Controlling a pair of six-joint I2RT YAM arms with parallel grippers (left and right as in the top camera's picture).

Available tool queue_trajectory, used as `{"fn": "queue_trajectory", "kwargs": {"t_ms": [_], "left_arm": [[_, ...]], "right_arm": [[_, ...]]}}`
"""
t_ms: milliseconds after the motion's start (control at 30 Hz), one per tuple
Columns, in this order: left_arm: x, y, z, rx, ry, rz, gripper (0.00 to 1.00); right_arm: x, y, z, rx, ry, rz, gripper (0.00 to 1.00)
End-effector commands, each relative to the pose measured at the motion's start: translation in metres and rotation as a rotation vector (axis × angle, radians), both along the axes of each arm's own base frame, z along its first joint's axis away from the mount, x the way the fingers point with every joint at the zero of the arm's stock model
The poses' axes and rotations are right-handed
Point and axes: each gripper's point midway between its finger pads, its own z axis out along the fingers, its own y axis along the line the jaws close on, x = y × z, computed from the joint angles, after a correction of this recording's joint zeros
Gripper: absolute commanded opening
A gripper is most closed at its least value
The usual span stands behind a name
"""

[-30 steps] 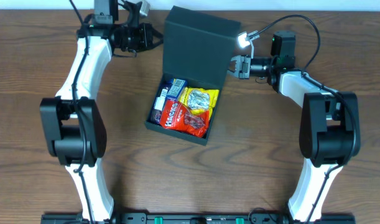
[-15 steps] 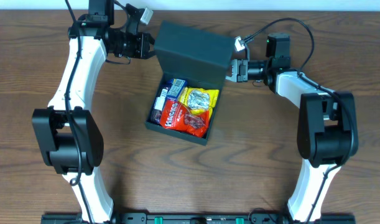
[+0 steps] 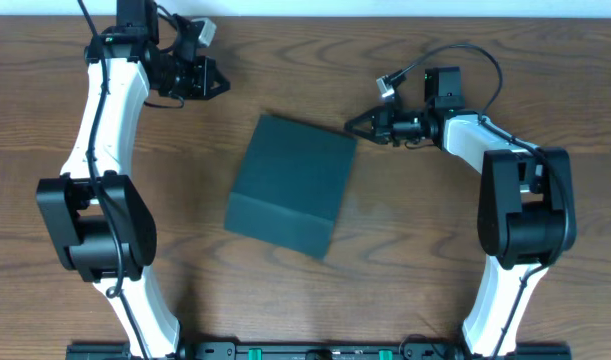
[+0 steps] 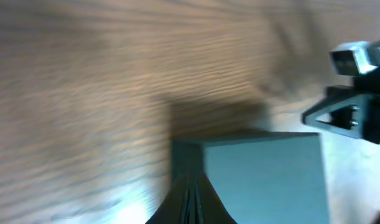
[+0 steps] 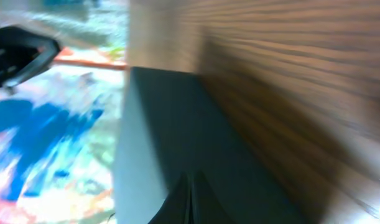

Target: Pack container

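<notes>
The dark green container (image 3: 293, 180) lies askew next to the robot's right gripper, so the left gripper should move to its opposite side (image 3: 248, 158) and both grippers should turn the container square between them.
The dark green container (image 3: 290, 185) lies in the middle of the table with its flap lid down, so its contents are hidden. My left gripper (image 3: 217, 84) is shut and empty, up and left of the box and apart from it. My right gripper (image 3: 351, 125) is shut and empty, just off the box's back right corner. In the left wrist view the shut fingers (image 4: 191, 200) point at the container (image 4: 264, 174). In the right wrist view the shut fingers (image 5: 191, 200) hang over the container (image 5: 171, 124). Both wrist views are blurred.
The wooden table (image 3: 435, 250) surrounds the box. The right arm's gripper shows at the right edge of the left wrist view (image 4: 357, 118). The left arm shows at the top left of the right wrist view (image 5: 18, 53).
The raised lid has come down and the box is shut, hiding the snack packets. My left gripper pulled away to the left and slightly toward the front. My right gripper moved slightly left near the box's corner.
</notes>
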Motion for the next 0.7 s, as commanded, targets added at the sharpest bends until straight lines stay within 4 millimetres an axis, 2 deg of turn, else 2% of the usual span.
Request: {"fn": "queue_trajectory", "kwargs": {"t_ms": [0, 167, 267, 400, 500, 667], "left_arm": [[0.002, 0.023, 0.002, 0.129, -0.004, 0.073, 0.06], [-0.009, 0.029, -0.016, 0.166, 0.072, 0.081, 0.06], [-0.022, 0.028, -0.034, 0.16, 0.143, 0.09, 0.06], [-0.046, 0.019, -0.065, 0.11, 0.243, 0.082, 0.06], [-0.058, 0.015, -0.08, 0.078, 0.305, 0.102, 0.06], [-0.078, -0.001, -0.096, 0.031, 0.383, 0.088, 0.06]], "right_arm": [[0.009, -0.005, -0.007, -0.086, -0.012, -0.046, 0.02], [0.008, -0.009, -0.011, -0.112, 0.011, -0.061, 0.02], [0.007, -0.029, -0.02, -0.237, 0.053, -0.129, 0.01], [-0.002, -0.051, -0.009, -0.401, 0.017, -0.15, 0.02], [-0.012, -0.05, 0.001, -0.417, 0.016, -0.129, 0.02], [-0.045, -0.023, -0.006, -0.453, 0.064, -0.006, 0.01]]}}
